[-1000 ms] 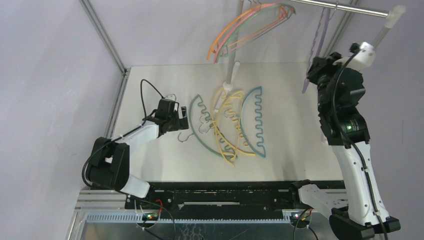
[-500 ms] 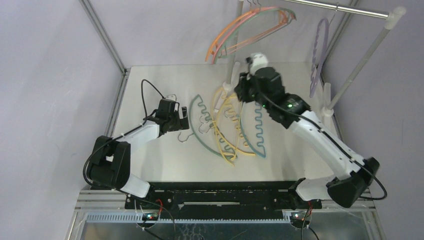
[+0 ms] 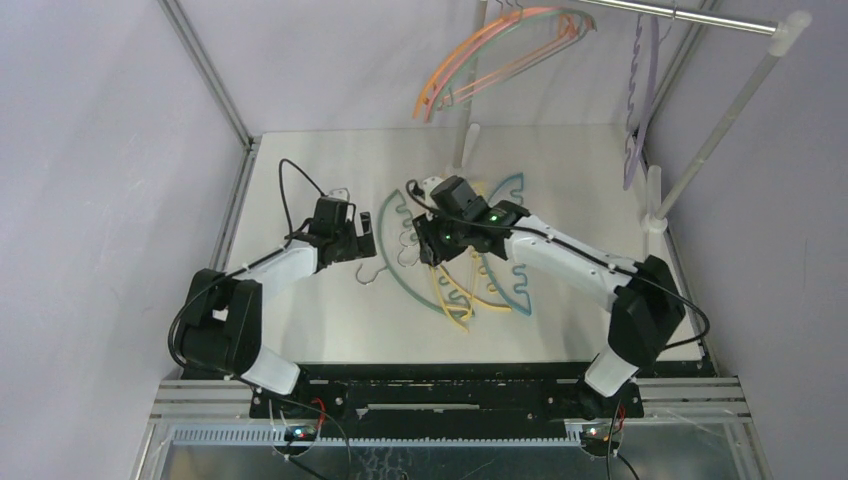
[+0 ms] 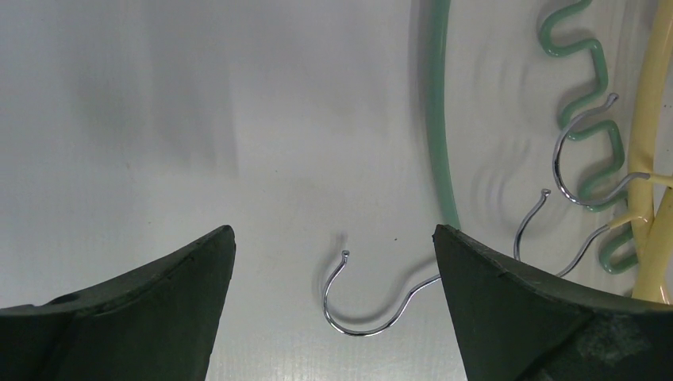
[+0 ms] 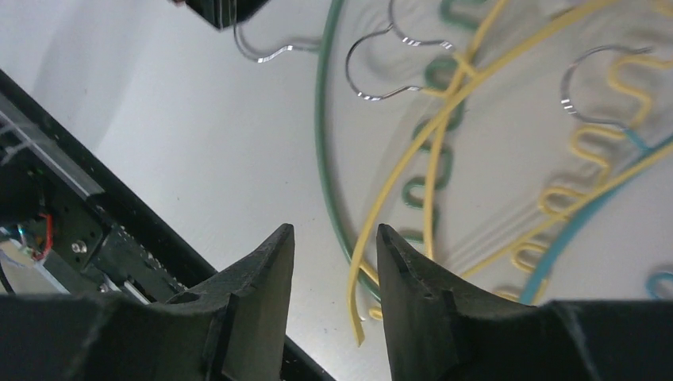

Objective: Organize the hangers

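Note:
I expect the upper yellow hanger [image 5: 406, 160] to come free at once when I lift it and leave the pile in place, since it lies across the other bars [image 5: 458, 97].
Green [image 3: 398, 283], yellow [image 3: 446, 298] and blue [image 3: 513, 285] hangers lie piled on the white table [image 3: 300, 310]. Orange and pink hangers [image 3: 470, 55] and a pale purple hanger [image 3: 640, 100] hang from the rail [image 3: 680, 14]. My left gripper [image 3: 362, 240] is open and low over the table, its jaws astride the green hanger's metal hook [image 4: 373, 298]; the green hanger [image 4: 440, 119] runs past on the right. My right gripper [image 3: 430, 250] hovers over the pile, narrowly open and empty [image 5: 333, 230], with the yellow hanger's end [image 5: 361, 317] and the green arc [image 5: 321, 159] below it.
The rack's slanted white poles stand at the back [image 3: 468, 145] and back right [image 3: 655, 195]. Metal frame posts run along the left wall [image 3: 235, 180]. The black base rail [image 3: 450, 385] borders the table's near edge.
My right arm has swung from the rail at the back right down and left to above the pile. The purple hanger stays on the rail. The left arm has not moved.

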Controlling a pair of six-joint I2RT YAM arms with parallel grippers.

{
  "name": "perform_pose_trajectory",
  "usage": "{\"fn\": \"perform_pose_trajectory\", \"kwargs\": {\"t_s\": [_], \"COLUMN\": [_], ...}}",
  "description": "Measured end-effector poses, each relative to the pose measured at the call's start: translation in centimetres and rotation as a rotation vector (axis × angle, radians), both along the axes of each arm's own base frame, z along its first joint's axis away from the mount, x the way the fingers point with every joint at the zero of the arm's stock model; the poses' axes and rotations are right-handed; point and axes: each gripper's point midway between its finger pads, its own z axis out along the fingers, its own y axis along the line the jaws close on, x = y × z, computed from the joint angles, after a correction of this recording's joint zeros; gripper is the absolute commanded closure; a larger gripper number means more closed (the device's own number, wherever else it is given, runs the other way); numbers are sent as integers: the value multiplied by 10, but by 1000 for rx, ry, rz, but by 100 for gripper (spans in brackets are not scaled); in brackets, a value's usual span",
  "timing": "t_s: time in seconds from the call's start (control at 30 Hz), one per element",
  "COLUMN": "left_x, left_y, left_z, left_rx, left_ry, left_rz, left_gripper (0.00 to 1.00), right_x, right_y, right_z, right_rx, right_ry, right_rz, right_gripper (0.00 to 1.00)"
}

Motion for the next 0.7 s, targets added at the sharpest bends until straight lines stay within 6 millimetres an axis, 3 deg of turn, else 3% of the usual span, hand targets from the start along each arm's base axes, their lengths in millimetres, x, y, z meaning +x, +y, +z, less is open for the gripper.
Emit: {"fn": "perform_pose_trajectory", "kwargs": {"t_s": [0.17, 0.33, 0.57, 0.7], "left_x": [3, 8, 6, -1], "left_y": [0, -2, -1, 1], "left_z": [0, 3, -2, -9], "left_rx": [-12, -27, -33, -31], "left_ry": [-6, -28, -28, -9], "left_rz": [10, 19, 27, 32], "left_gripper": [0, 0, 0, 1], "right_x": [-11, -14, -18, -17], "right_y": [11, 4, -4, -3], "right_z": [-50, -101, -138, -150], "right_rx": [-50, -130, -194, -202], "right_ry": [87, 160, 210, 221], "right_rz": [33, 9, -18, -21], "right_gripper": [51, 53, 57, 78]}}
